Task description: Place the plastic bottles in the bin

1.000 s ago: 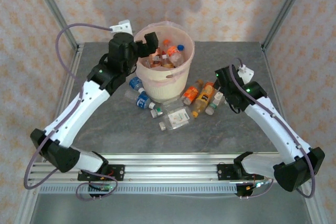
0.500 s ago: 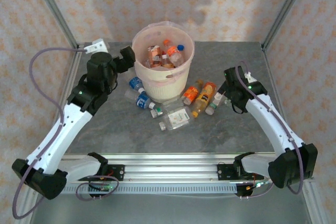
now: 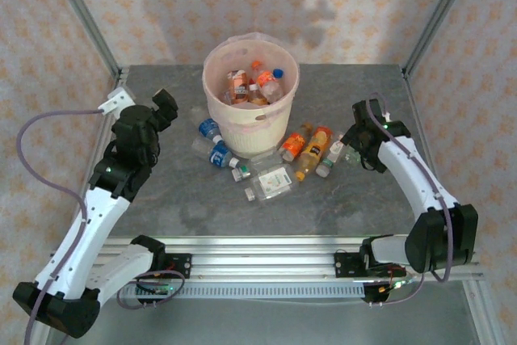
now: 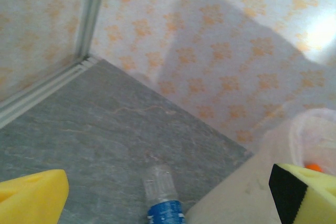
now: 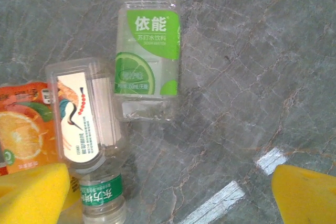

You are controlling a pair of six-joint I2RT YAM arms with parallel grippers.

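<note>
I should keep moving my right gripper toward its body point(image 5: 149, 38) and close there, as the lime-labelled bottle's neck end lies free and its width lines up with my fingers.
The cream bin point(image 3: 257, 131) with its pink liner stands mid-table and holds several plastic bottles point(image 3: 257, 86). More bottles lie on the table around its base: blue-labelled ones point(image 3: 215, 151) to its left, orange ones point(image 3: 311, 149) and a green-labelled one point(image 3: 329, 159) to its right. My left gripper point(image 3: 166, 107) hovers open to the left of the bin. Its wrist view has a blue-labelled bottle point(image 4: 163, 199) lying between the yellow pads point(image 4: 31, 198), beside the bin wall point(image 4: 247, 192). My right gripper point(image 3: 350, 145) is open just right of the orange group. It is above a lime-labelled bottle point(image 5: 148, 51) and a white-labelled clear bottle point(image 5: 86, 114).
Metal frame posts point(image 3: 81, 14) and patterned walls close in the grey stone table point(image 3: 186, 208). A clear bottle point(image 3: 271, 180) and a green-capped one point(image 3: 240, 171) lie in front of the bin. An aluminium rail point(image 3: 258, 268) runs along the near edge.
My left arm has swung from over the bin's rim back to the left and down beside it, gripper empty. My right gripper has edged closer to the bottles on the right.
</note>
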